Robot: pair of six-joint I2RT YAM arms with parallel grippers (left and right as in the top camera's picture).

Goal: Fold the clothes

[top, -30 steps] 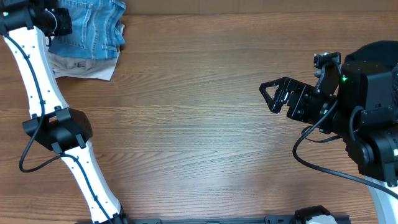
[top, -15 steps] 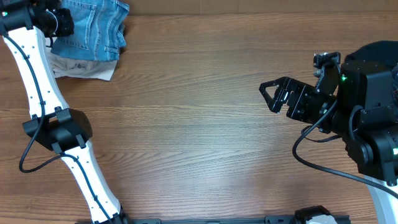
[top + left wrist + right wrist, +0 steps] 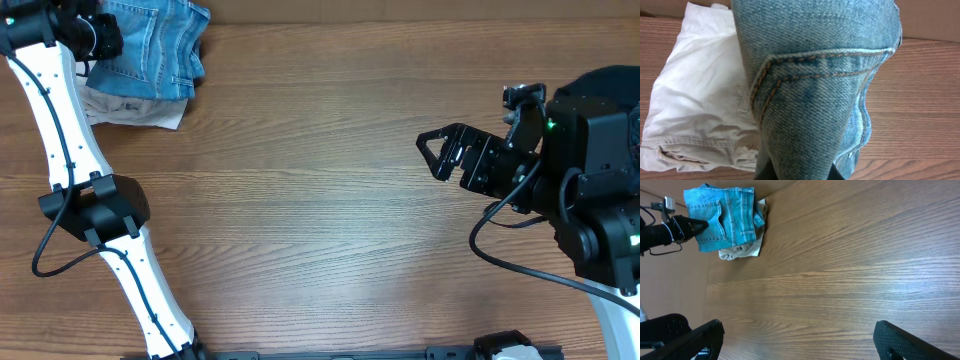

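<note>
The jeans stick out past one edge [image 3: 860, 122] of the off-white garment, so the robot's left gripper should move them back over the garment's uncovered side [image 3: 702, 95], lay them down flat and let go.
The folded light-blue jeans [image 3: 150, 45] lie at the table's far left corner, on top of an off-white garment [image 3: 130, 108]. My left gripper [image 3: 100, 35] is shut on the jeans' left edge. In the left wrist view the denim [image 3: 815, 75], with its orange-stitched pocket, fills the middle and hides the fingers almost entirely; the off-white garment [image 3: 700, 100] lies to the left underneath. My right gripper [image 3: 432, 157] hovers open at the right, far from the clothes. Between its fingers [image 3: 690, 340] is only bare wood, with the jeans [image 3: 725, 215] far off.
The wooden table [image 3: 320, 220] stretches between the two arms. The left arm's white links [image 3: 60, 120] run along the left edge. The bulky black right wrist and gripper fill the right side.
The left gripper has nudged the jeans slightly to the right over the off-white garment. The right arm has stayed where it was.
</note>
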